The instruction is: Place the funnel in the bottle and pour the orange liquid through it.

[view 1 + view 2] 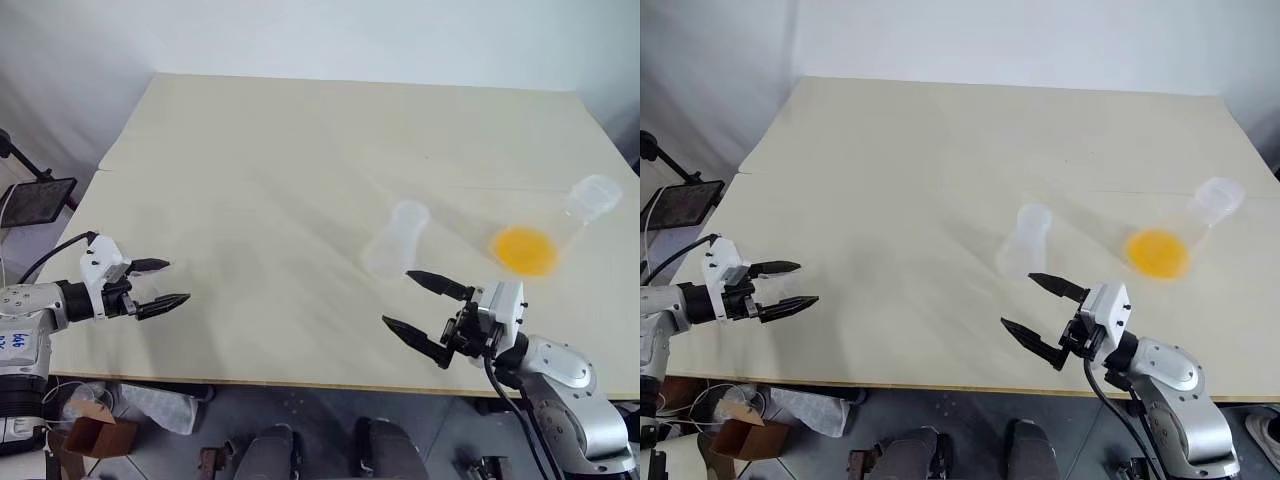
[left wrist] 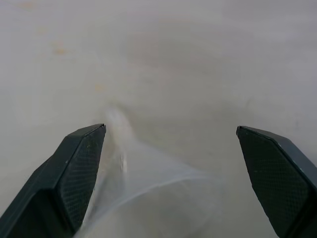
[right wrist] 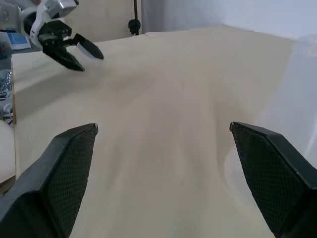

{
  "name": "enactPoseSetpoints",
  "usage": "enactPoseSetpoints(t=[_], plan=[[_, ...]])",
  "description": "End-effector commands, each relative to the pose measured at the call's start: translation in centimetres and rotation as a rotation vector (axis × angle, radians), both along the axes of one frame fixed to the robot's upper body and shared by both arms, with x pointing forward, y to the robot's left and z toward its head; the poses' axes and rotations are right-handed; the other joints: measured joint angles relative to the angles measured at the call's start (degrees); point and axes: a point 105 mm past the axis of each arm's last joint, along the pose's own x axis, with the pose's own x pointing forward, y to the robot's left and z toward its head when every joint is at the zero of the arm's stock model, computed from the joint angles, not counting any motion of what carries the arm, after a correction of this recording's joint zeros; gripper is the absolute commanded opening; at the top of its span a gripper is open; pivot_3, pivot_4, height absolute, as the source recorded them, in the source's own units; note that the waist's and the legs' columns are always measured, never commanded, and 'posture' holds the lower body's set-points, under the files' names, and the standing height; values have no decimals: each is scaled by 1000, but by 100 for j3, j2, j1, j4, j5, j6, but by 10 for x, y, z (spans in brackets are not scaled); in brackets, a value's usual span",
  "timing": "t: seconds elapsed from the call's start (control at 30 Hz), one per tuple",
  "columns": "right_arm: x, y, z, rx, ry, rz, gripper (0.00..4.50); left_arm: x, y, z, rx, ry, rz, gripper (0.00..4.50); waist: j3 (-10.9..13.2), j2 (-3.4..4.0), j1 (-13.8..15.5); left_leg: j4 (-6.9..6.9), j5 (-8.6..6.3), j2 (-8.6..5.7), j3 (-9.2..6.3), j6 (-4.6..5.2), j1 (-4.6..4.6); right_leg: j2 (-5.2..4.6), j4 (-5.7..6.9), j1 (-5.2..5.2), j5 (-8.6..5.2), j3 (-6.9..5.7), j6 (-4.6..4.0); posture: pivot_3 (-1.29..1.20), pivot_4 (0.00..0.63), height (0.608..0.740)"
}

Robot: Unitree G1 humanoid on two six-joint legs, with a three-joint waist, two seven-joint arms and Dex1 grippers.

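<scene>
One finger of my left gripper has the funnel's wide cone [image 2: 130,171] close against it, so next I move back, shift over and pinch the funnel by its rim [image 2: 166,183].
The funnel [image 2: 148,186], a clear cone, lies on the table between the spread fingers of my left gripper [image 2: 171,131], close against one finger [image 2: 74,168], its stem pointing away. That left gripper [image 1: 160,285] hovers open over the table's near left edge. The frosted bottle [image 1: 396,240] stands right of the table's middle. Just right of it, the wider clear flask [image 1: 590,198] holds the orange liquid [image 1: 524,250] in its base. My right gripper [image 1: 398,298] is open and empty, just in front of the bottle, apart from it.
The beige table [image 1: 280,150] spreads wide behind the bottle and flask. A black stand with a dark panel [image 1: 35,200] is off the left edge. Cardboard and plastic clutter [image 1: 95,425] lies on the floor under the near left corner.
</scene>
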Motion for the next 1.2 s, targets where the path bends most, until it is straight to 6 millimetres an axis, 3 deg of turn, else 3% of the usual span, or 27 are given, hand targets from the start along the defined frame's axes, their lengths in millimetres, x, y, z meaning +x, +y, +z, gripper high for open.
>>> enactPoseSetpoints(t=[0.03, 0.23, 0.43, 0.73, 1.0, 1.2], plan=[[-2, 1, 10, 16, -46, 3, 4500, -10, 4, 27, -7, -82, -14, 4494, 0, 0, -8, 0, 0, 1, 0, 0, 1, -2, 0, 0, 0, 2, 0, 0, 150, 740], [-2, 0, 10, 16, -46, 4, 4500, -30, 36, 45, 2, -128, 99, 4494, 0, 1, -27, -2, -4, 12, 1, -8, 2, -3, -5, -1, -2, 2, -3, 0, 150, 740], [2, 2, 10, 16, -47, 19, 4500, -70, 25, 22, -11, 31, 54, 4494, 4, 7, -16, -7, -10, 17, 1, -13, 3, -20, -20, 3, -2, 9, -4, 0, 150, 740], [9, 5, 13, 8, -53, 55, 4500, -31, 12, 12, -54, -105, 206, 4494, 4, 14, 118, -3, -9, 17, 0, -14, 4, -19, -17, 5, -3, 9, -6, 0, 150, 740], [9, 1, 15, 4, -62, 35, 4500, -10, 22, 0, -38, -94, 288, 4494, 3, 12, 66, -6, -11, 17, 7, -16, 4, 8, -10, -2, -3, -2, -6, 0, 150, 740], [9, -2, 16, 3, -67, 13, 4500, -8, 24, -3, -45, -72, 281, 4494, 3, 12, 47, -4, -10, 17, 6, -15, 5, 5, -8, -1, -3, 0, -6, 0, 150, 740]])
